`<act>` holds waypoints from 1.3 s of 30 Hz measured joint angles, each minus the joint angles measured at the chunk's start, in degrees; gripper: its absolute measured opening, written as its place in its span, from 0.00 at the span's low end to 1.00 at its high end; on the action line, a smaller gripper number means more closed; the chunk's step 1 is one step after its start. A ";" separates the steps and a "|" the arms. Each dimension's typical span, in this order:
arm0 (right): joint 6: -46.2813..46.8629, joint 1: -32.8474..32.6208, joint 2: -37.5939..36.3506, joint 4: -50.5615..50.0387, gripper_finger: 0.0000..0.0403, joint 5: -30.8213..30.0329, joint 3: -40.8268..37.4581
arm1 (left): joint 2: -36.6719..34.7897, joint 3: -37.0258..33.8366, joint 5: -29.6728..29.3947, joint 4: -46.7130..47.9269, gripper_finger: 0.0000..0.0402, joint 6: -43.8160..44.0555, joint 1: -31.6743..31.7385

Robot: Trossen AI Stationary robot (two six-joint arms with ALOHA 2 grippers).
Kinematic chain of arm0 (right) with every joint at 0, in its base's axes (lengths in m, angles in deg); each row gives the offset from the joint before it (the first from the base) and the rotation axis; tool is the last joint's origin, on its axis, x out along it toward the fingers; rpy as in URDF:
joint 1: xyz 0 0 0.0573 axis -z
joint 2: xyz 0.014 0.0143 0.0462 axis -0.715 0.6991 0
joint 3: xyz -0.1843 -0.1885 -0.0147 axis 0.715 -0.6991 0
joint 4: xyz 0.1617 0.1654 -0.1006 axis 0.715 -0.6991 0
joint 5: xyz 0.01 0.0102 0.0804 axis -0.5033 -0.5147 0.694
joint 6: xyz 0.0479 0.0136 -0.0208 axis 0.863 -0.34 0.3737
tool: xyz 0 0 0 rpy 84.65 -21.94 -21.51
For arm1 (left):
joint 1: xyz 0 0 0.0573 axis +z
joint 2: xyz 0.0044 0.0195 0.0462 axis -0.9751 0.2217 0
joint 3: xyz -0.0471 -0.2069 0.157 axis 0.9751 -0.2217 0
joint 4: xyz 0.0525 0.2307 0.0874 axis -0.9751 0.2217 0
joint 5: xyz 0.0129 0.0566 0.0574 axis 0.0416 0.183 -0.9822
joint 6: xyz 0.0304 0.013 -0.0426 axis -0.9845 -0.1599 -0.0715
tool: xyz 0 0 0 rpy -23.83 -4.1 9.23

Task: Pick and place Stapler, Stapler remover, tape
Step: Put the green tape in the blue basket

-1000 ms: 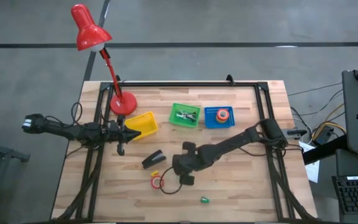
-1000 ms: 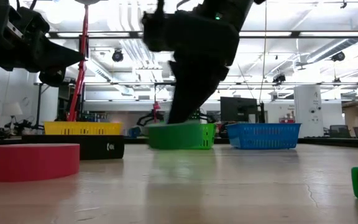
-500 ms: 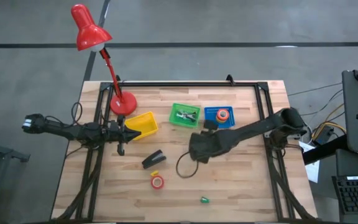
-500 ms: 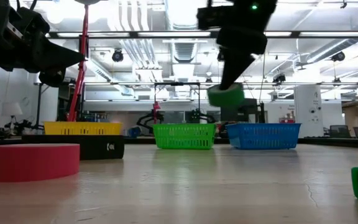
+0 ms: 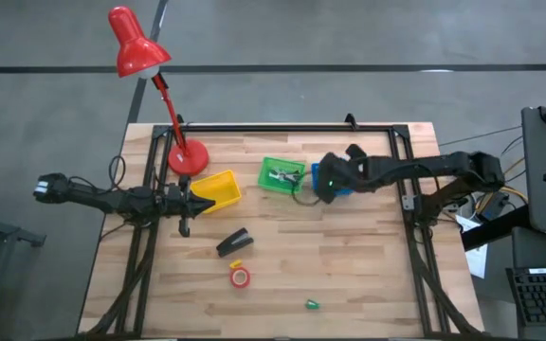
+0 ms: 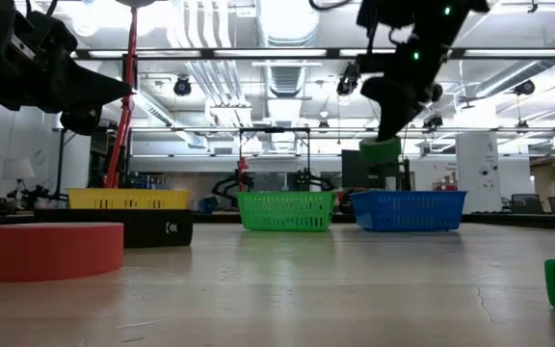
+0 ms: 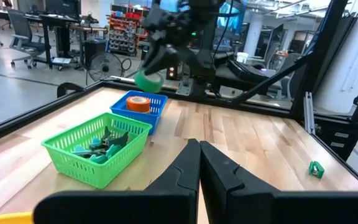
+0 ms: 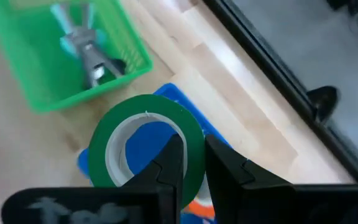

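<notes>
I should continue to lower the green roll (image 6: 381, 152) with my right gripper until it sits below the basket's rim, because the roll hangs over the blue basket's empty end (image 8: 143, 145), next to the orange roll.
My right gripper (image 5: 324, 182) is shut on a green tape roll (image 8: 143, 144) and hangs above the blue basket (image 5: 347, 186), which holds an orange roll (image 7: 138, 103). The same green roll shows in the low view (image 6: 381, 151), well above the basket rim. The black stapler (image 5: 234, 242) lies flat on the wood left of centre. A red tape roll (image 5: 241, 277) rests flat just nearer than it. My left gripper (image 5: 185, 227) waits shut at the table's left, by the yellow basket (image 5: 218, 188). My right gripper pinches the green roll's wall (image 8: 194, 144) with one finger (image 8: 171, 158) inside the white core and the other (image 8: 221, 167) outside. The fingers come from above, slanting down. The roll hangs lifted clear, over the blue basket.
A green basket (image 5: 282, 175) with silvery pliers (image 8: 87, 57) stands just left of the blue one. The red lamp's base (image 5: 188, 157) sits at the far left. A tiny green lump (image 5: 312, 304) lies near the near edge. Bare wood spans the table's middle and right.
My right gripper has risen from the table's middle, near the red roll, and swung toward the far right. It carried the green roll, lifted clear, to above the blue basket. The stapler and red roll have stayed put.
</notes>
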 joint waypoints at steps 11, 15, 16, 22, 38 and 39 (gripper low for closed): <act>-4.40 9.40 0.77 11.59 0.12 9.95 -7.58 | 0.02 0.00 0.00 0.05 0.02 0.00 0.00; -3.10 9.45 1.08 12.11 0.12 11.22 -9.39 | 0.02 -0.02 -0.02 0.07 0.02 0.00 0.01; -3.02 9.41 1.28 12.27 0.12 11.38 -9.84 | 0.02 0.00 0.00 0.07 0.02 0.01 -0.01; -2.85 9.40 2.57 16.96 0.12 14.19 -11.64 | 0.02 0.00 0.00 0.09 0.02 0.00 0.00; -3.19 9.41 3.70 17.88 0.14 15.90 -11.80 | 0.02 0.00 0.00 0.09 0.02 0.00 -0.01; -3.17 9.41 3.70 17.89 0.15 15.93 -11.80 | 0.02 0.00 -0.02 0.09 0.02 0.00 0.01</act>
